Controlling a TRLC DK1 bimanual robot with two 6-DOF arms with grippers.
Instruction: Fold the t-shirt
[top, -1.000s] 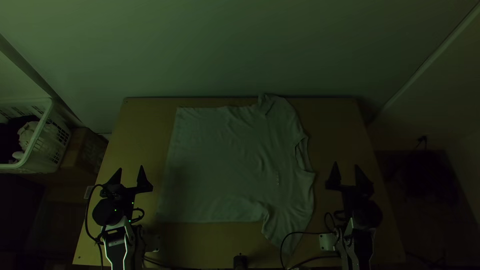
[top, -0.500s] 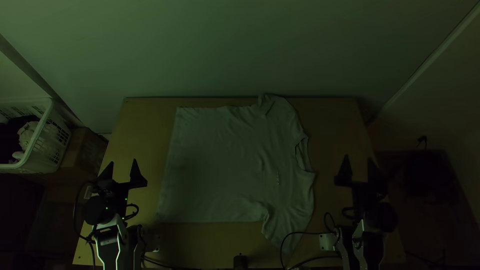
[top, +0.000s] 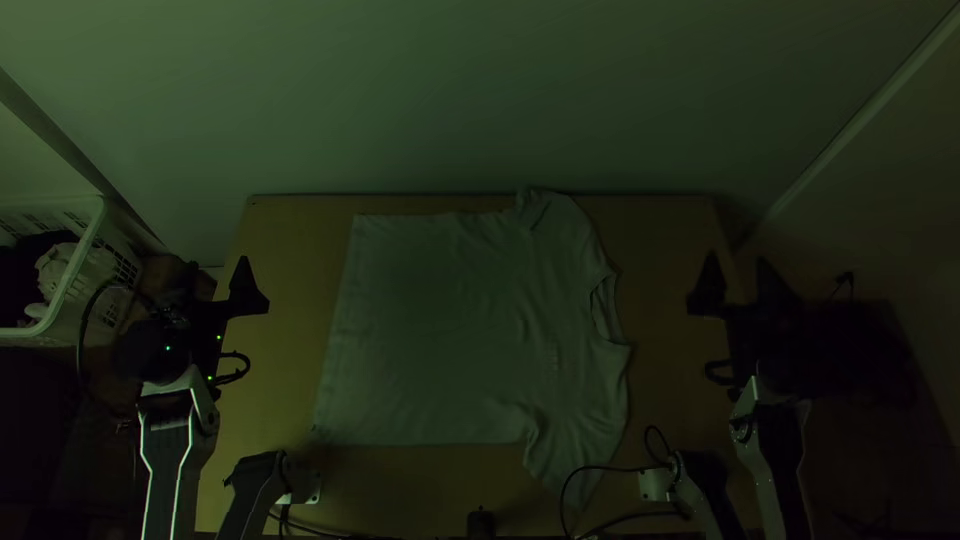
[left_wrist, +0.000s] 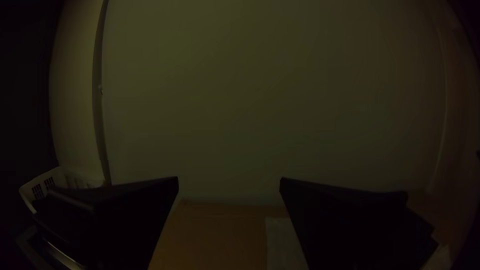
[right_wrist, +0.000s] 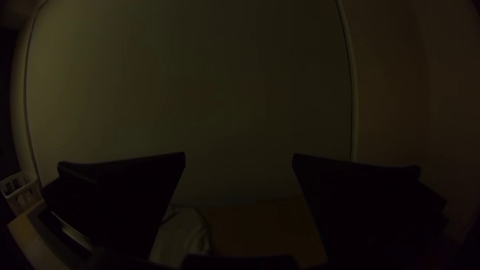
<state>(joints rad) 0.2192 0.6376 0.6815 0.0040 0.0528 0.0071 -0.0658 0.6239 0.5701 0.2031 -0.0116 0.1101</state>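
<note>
The far sleeve (top: 543, 209) is slightly turned over. It will come along and land rumpled when I fold the t-shirt's far side (top: 430, 222) inward.
In the top view a pale t-shirt (top: 450, 320) lies spread on the table, its neck opening toward the right and its hem toward the left. One sleeve is near the far edge, slightly turned over; the other points to the near edge. My left gripper (top: 213, 285) stands open off the hem side, over the table's left edge. My right gripper (top: 738, 285) is open beyond the collar side, at the right edge. Both are apart from the cloth. The left wrist view has the left gripper (left_wrist: 229, 182) with fingers wide apart; the right gripper (right_wrist: 239, 157) looks the same in its own.
A white basket (top: 75, 275) holding cloth stands left of the table (top: 670, 230), beside a cardboard box. Cables loop near the right arm's base, and a small black object (top: 481, 523) sits at the near edge. A wall rises behind the table.
Both grippers have moved outward and up the picture, the left one toward the basket, the right one toward the right table edge. The t-shirt lies as before.
</note>
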